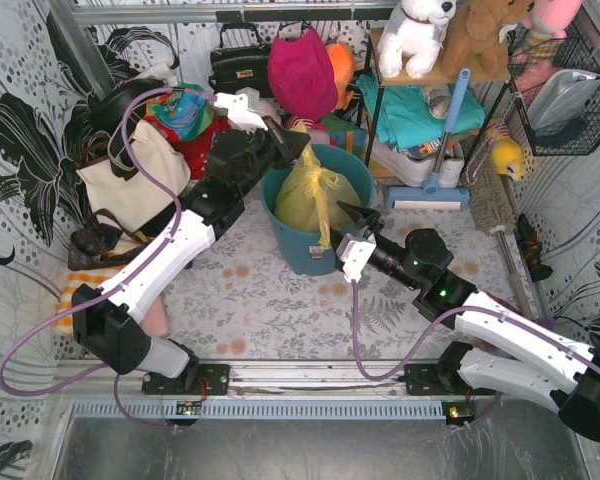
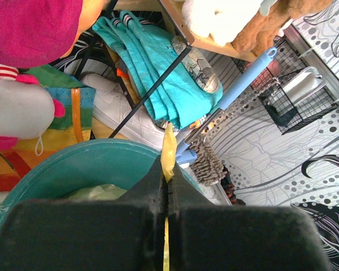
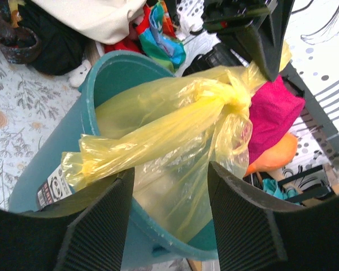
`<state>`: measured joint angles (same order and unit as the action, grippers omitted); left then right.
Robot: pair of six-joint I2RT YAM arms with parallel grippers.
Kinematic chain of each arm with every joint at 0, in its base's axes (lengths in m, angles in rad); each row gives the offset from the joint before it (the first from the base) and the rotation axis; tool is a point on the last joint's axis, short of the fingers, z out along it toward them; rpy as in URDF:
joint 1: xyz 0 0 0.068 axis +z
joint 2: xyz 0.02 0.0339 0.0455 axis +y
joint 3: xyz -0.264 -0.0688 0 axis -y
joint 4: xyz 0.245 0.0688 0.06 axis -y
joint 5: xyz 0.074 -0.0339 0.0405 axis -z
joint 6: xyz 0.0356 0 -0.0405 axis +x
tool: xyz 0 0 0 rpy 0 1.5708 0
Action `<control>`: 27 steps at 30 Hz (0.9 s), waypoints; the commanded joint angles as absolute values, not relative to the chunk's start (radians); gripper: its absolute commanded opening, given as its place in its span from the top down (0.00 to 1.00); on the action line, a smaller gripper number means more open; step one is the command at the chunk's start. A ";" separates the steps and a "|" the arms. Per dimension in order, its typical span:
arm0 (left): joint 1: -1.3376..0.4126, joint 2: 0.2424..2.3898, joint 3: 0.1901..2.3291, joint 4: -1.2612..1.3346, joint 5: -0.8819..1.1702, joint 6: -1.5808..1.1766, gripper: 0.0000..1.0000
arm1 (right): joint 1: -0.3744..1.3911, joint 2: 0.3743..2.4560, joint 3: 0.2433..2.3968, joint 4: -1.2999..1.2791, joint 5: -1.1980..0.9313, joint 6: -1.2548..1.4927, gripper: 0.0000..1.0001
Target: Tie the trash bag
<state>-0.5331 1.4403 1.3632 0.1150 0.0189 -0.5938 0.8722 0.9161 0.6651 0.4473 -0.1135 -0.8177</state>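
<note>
I can see the knot's near tail hanging loose over the bin's rim, so next I take that tail (image 1: 324, 238) with my right gripper and pull it against my left gripper's hold.
The yellow trash bag (image 1: 315, 190) sits in the round teal bin (image 1: 310, 252), its top gathered into a knot (image 3: 235, 96). My left gripper (image 1: 298, 148) hangs over the bin's far rim. It is shut on a thin yellow strip of the bag (image 2: 169, 144) that sticks out past the fingertips. In the right wrist view that strip (image 3: 282, 56) rises from the knot into the left gripper (image 3: 269, 65). My right gripper (image 1: 352, 215) is open at the bin's near right rim (image 3: 175, 237). Loose bag plastic (image 3: 175, 141) lies just beyond its fingers.
A cream tote bag (image 1: 140, 180) and dark bags stand left of the bin. Behind it are a pink cushion (image 1: 302, 70), a shelf with teal cloth (image 1: 415, 105) and plush toys, and a blue-handled mop (image 1: 445, 140). A wire basket (image 1: 565, 100) hangs right.
</note>
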 commanded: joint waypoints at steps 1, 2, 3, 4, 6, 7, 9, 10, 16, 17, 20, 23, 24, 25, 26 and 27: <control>-0.518 1.459 1.402 0.097 0.058 -0.570 1.00 | 0.876 0.947 0.652 0.653 -0.171 -0.811 0.42; -0.516 1.460 1.401 0.096 0.064 -0.571 1.00 | 0.876 0.958 0.648 0.692 -0.174 -0.806 0.42; -0.517 1.459 1.402 0.098 0.068 -0.572 1.00 | 0.876 0.968 0.645 0.727 -0.184 -0.803 0.42; -0.516 1.460 1.402 0.096 0.070 -0.573 1.00 | 0.876 0.977 0.645 0.756 -0.196 -0.800 0.42; -0.515 1.458 1.403 0.093 0.075 -0.575 1.00 | 0.876 0.994 0.652 0.798 -0.215 -0.788 0.42; -0.515 1.457 1.404 0.090 0.074 -0.576 1.00 | 0.876 1.000 0.655 0.815 -0.225 -0.781 0.42; -0.515 1.455 1.404 0.086 0.078 -0.575 1.00 | 0.876 1.013 0.663 0.846 -0.245 -0.773 0.42; -0.515 1.453 1.402 0.085 0.078 -0.575 1.00 | 0.876 1.018 0.667 0.854 -0.254 -0.772 0.42; -0.515 1.448 1.402 0.088 0.077 -0.581 1.00 | 0.876 1.073 0.700 0.881 -0.312 -0.776 0.52; -0.515 1.447 1.402 0.087 0.079 -0.583 1.00 | 0.876 1.083 0.708 0.882 -0.324 -0.778 0.53; -0.515 1.447 1.404 0.082 0.081 -0.583 1.00 | 0.876 1.112 0.727 0.902 -0.333 -0.780 0.57; -0.515 1.441 1.401 0.079 0.081 -0.581 1.00 | 0.876 1.135 0.739 0.927 -0.336 -0.785 0.58; -0.515 1.438 1.400 0.078 0.081 -0.581 1.00 | 0.876 1.141 0.745 0.931 -0.337 -0.787 0.58; -0.515 1.437 1.399 0.077 0.081 -0.580 1.00 | 0.876 1.149 0.750 0.936 -0.337 -0.788 0.58; -0.515 1.436 1.399 0.077 0.081 -0.581 1.00 | 0.876 1.155 0.756 0.938 -0.337 -0.789 0.58; -0.515 1.435 1.398 0.077 0.082 -0.581 1.00 | 0.876 1.162 0.763 0.940 -0.337 -0.788 0.59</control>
<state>-0.5205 1.4578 1.3632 0.0498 0.0700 -0.5907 0.8722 1.1442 0.7105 0.8639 -0.3054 -0.7979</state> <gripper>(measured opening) 0.011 0.420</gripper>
